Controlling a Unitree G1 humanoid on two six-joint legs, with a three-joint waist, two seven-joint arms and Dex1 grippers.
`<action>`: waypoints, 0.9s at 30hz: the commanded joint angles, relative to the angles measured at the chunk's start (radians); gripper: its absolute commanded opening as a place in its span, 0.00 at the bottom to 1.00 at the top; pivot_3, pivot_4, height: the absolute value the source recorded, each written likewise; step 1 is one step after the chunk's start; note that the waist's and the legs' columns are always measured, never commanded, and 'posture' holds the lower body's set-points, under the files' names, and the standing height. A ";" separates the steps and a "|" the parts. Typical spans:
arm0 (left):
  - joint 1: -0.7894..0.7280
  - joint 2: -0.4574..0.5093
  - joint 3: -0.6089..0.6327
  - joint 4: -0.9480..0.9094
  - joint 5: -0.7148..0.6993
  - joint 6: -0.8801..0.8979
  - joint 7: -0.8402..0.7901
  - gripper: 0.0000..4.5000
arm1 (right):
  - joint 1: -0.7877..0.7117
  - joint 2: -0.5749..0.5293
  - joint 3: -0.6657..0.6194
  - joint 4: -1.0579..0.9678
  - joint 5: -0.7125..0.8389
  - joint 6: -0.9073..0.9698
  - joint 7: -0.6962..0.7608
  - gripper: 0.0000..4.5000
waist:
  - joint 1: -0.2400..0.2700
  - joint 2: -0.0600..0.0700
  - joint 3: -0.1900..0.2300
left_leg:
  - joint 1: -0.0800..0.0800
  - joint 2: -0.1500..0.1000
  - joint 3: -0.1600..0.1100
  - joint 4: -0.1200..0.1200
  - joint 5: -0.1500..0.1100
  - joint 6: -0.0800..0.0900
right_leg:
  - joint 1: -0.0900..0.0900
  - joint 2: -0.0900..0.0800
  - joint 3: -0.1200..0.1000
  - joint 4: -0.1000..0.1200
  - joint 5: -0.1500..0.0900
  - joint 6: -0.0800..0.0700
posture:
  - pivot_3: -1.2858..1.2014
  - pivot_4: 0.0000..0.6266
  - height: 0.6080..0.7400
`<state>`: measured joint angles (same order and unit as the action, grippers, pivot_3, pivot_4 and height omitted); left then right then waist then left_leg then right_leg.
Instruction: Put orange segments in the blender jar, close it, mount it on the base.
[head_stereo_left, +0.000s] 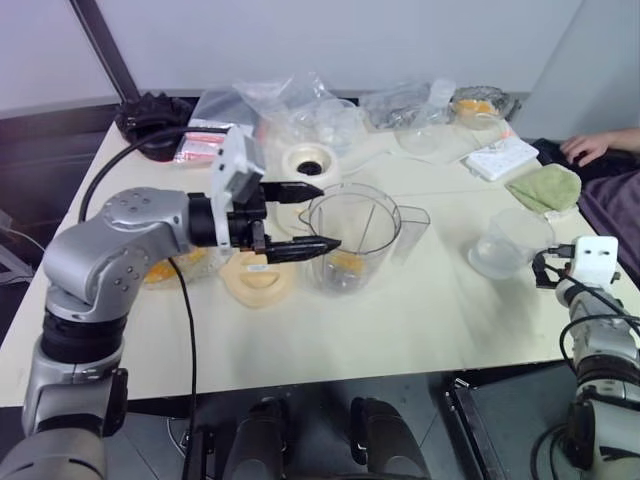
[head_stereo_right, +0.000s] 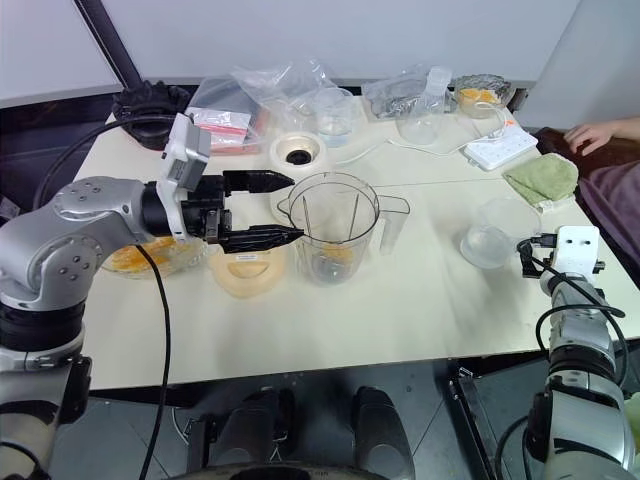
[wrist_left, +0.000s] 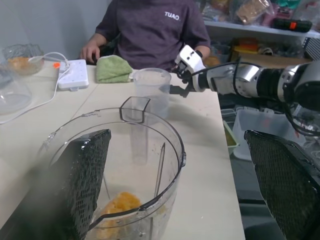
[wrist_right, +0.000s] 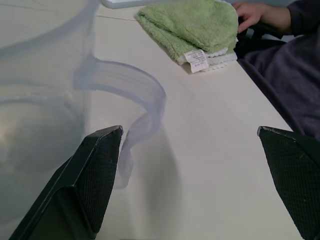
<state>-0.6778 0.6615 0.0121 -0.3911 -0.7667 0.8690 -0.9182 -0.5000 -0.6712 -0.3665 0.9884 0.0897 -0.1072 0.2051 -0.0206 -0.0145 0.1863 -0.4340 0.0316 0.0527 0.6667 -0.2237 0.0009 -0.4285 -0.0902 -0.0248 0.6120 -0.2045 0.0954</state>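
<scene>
I expect the small clear container (head_stereo_left: 507, 244) to tip along when I turn my right gripper, because the thin curved handle (wrist_right: 145, 100) joins the container's side near the container's rim.
The blender jar (head_stereo_left: 352, 232) stands upright and uncovered at the table's middle, with a few orange segments (wrist_left: 119, 205) at its bottom. My left gripper (head_stereo_left: 312, 217) is open and level at the jar's left side, near rim height, fingers (wrist_left: 86, 175) empty. The cream-white base (head_stereo_left: 308, 163), with a dark socket on top, sits just behind the jar. My right gripper (head_stereo_left: 546, 268) is open low at the table's right edge, right beside a small clear container (head_stereo_left: 512, 243); its fingers (wrist_right: 97, 172) hold nothing.
A pale orange round lid (head_stereo_left: 258, 280) lies left of the jar, and a glass bowl (head_stereo_right: 150, 258) of segments lies under my left arm. Plastic bags (head_stereo_left: 290, 105), a power strip (head_stereo_left: 503, 157) and a green cloth (head_stereo_left: 545, 186) sit at the back and right. A person's hand (head_stereo_left: 590, 148) rests there.
</scene>
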 joint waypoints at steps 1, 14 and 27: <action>-0.010 0.014 0.011 -0.034 -0.014 0.005 0.010 1.00 | -0.043 -0.027 0.003 0.034 0.003 -0.048 0.012 0.94 | -0.001 0.000 0.000 | 0.000 0.000 0.000 0.000 0.000 0.000 | 0.000 0.000 0.000 0.000 0.000 0.000 | 0.52 0.24 1.00; -0.012 0.040 0.014 -0.044 -0.038 0.036 0.022 1.00 | -0.071 -0.015 0.022 0.075 0.016 -0.089 0.011 0.00 | 0.010 0.000 0.000 | 0.002 0.000 0.000 0.000 0.000 0.000 | 0.002 0.000 0.002 0.000 0.000 0.000 | 0.52 0.24 1.00; -0.010 0.079 0.026 0.012 -0.027 0.018 -0.016 1.00 | -0.109 -0.044 0.005 -0.185 0.072 0.013 0.046 0.00 | 0.003 0.002 0.002 | 0.003 0.000 0.001 -0.001 0.000 0.000 | 0.002 0.001 0.003 0.000 0.000 0.000 | 0.52 0.24 1.00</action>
<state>-0.6759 0.7295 0.0153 -0.3766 -0.7955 0.9082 -0.9233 -0.5726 -0.6712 -0.3392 0.9054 0.1403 -0.1027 0.2412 -0.0175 -0.0127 0.1882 -0.4313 0.0314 0.0539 0.6654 -0.2236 0.0008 -0.4269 -0.0895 -0.0219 0.6117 -0.2046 0.0957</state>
